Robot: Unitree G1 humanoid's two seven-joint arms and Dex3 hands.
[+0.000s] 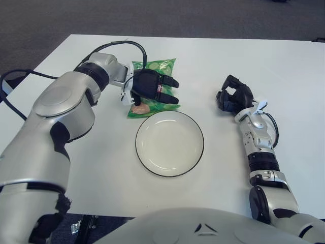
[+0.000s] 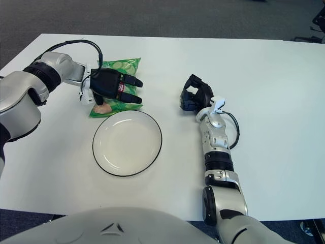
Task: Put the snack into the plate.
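The green bag (image 1: 147, 108) will buckle and bulge out beyond the fingers when I squeeze it and lift it, because the bag's far corner (image 1: 170, 63) is thin, wrinkled film.
The snack (image 1: 154, 65) is a green bag lying flat on the white table (image 1: 284, 66), just behind the plate. My left hand (image 1: 152, 87) is spread on top of the bag's middle. Its two fingers (image 1: 170, 81) stretch to the right across the bag and the thumb points down at the bag's left edge; I see no firm grasp. The plate (image 1: 169, 144), white with a dark rim and nothing in it, stands in front of the bag, its far rim almost touching it. My right hand (image 1: 231, 96) shows to the right of the plate, fingers curled, holding nothing.
The table's far edge runs across the top of the view, with dark floor beyond it. The black cable (image 1: 127, 44) of my left wrist loops above the bag.
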